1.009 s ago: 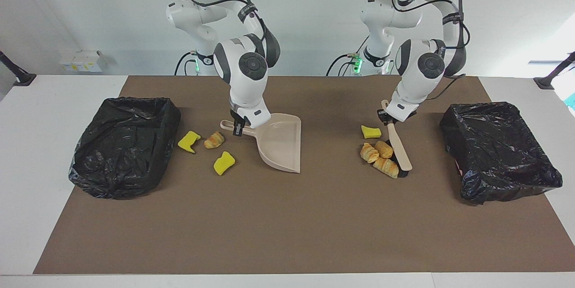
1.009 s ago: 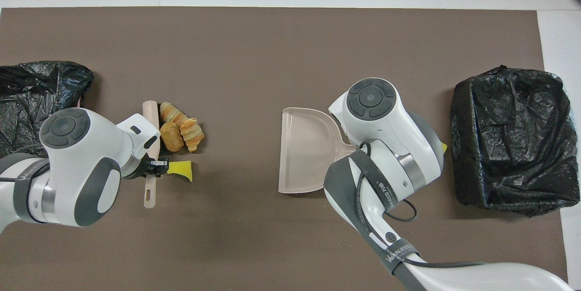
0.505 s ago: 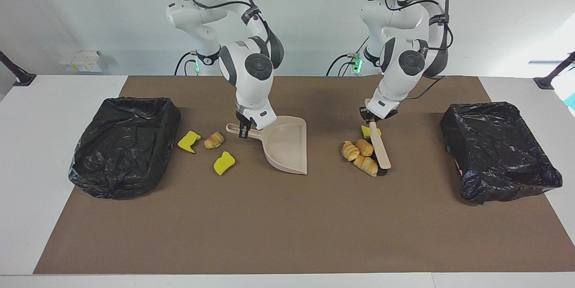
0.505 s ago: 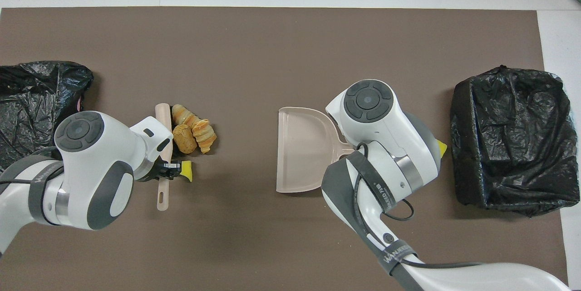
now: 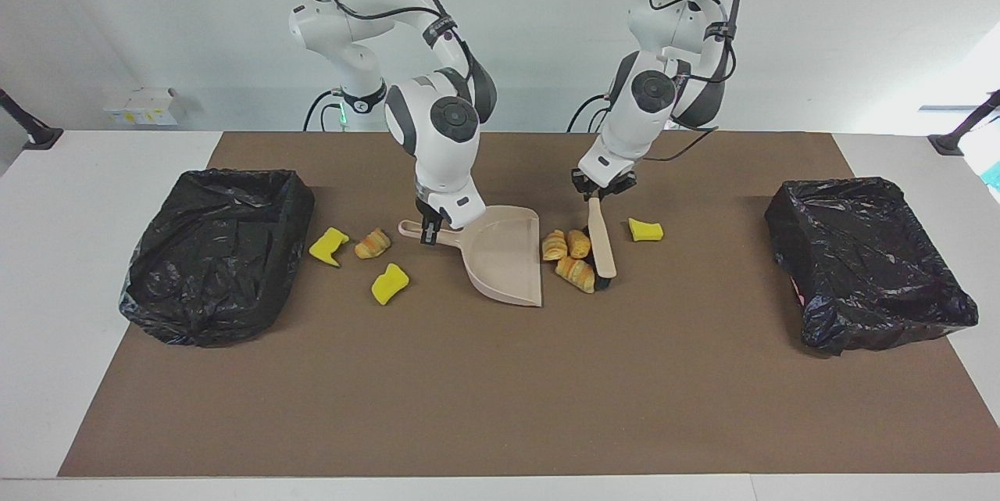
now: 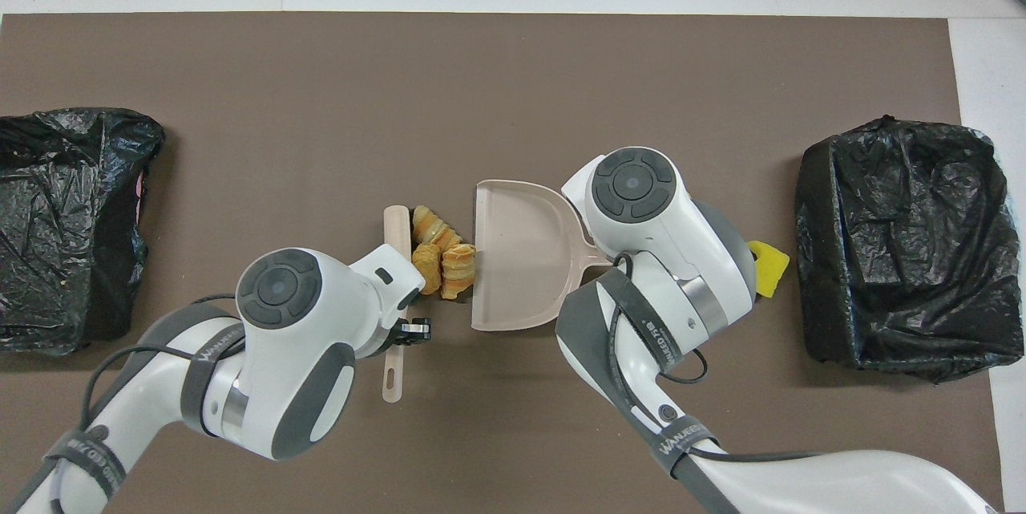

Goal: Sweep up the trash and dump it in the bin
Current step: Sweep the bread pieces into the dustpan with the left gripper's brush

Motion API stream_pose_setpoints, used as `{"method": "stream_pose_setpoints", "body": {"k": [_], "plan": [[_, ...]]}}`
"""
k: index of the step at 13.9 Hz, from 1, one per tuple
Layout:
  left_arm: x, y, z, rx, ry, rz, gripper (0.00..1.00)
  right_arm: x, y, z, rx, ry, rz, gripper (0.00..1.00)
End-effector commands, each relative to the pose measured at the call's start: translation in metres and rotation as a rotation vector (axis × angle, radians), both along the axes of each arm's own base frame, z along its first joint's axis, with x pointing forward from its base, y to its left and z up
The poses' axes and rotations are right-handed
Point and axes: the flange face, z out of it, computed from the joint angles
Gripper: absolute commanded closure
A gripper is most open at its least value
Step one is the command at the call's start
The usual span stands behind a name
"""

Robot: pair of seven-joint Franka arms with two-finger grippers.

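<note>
The yellow sponge chunk [image 5: 644,230] is behind the brush, so the robot's left gripper should first sweep the croissants in, then raise the brush beyond the chunk [image 5: 680,230] and sweep back.
My left gripper [image 5: 598,191] is shut on the handle of the beige brush [image 5: 601,245], whose head rests on the mat. Three golden croissant pieces [image 5: 569,255] lie bunched between the brush and the open lip of the beige dustpan [image 5: 504,255], touching the lip. My right gripper [image 5: 426,230] is shut on the dustpan's handle. One yellow sponge chunk [image 5: 645,230] lies beside the brush, toward the left arm's end. Two more yellow chunks [image 5: 389,283] and a croissant piece [image 5: 373,243] lie beside the dustpan's handle, toward the right arm's end. In the overhead view the croissants [image 6: 439,256] sit at the dustpan's [image 6: 521,257] mouth.
A bin lined with a black bag [image 5: 219,251] stands at the right arm's end of the brown mat. A second one [image 5: 867,259] stands at the left arm's end. White table surface surrounds the mat [image 5: 500,391].
My left gripper dragged the brush and the three croissant pieces across the mat up to the dustpan's lip, leaving one yellow chunk where it lay. The dustpan shifted slightly toward them.
</note>
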Motion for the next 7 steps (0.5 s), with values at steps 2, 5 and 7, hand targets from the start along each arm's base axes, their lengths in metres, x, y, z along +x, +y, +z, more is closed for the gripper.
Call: {"method": "stream_pose_setpoints", "body": {"k": [2, 5, 7], "plan": [[-0.022, -0.045, 0.005, -0.071, -0.022, 0.004, 1.0, 0.005, 0.005, -0.008, 0.013, -0.041, -0.045, 1.0], [-0.019, -0.051, 0.015, -0.095, -0.023, 0.013, 1.0, 0.005, 0.004, -0.008, 0.012, -0.04, -0.045, 1.0], [-0.011, -0.047, 0.039, -0.118, -0.043, 0.01, 1.0, 0.006, 0.002, -0.008, 0.01, -0.037, -0.049, 1.0]]}}
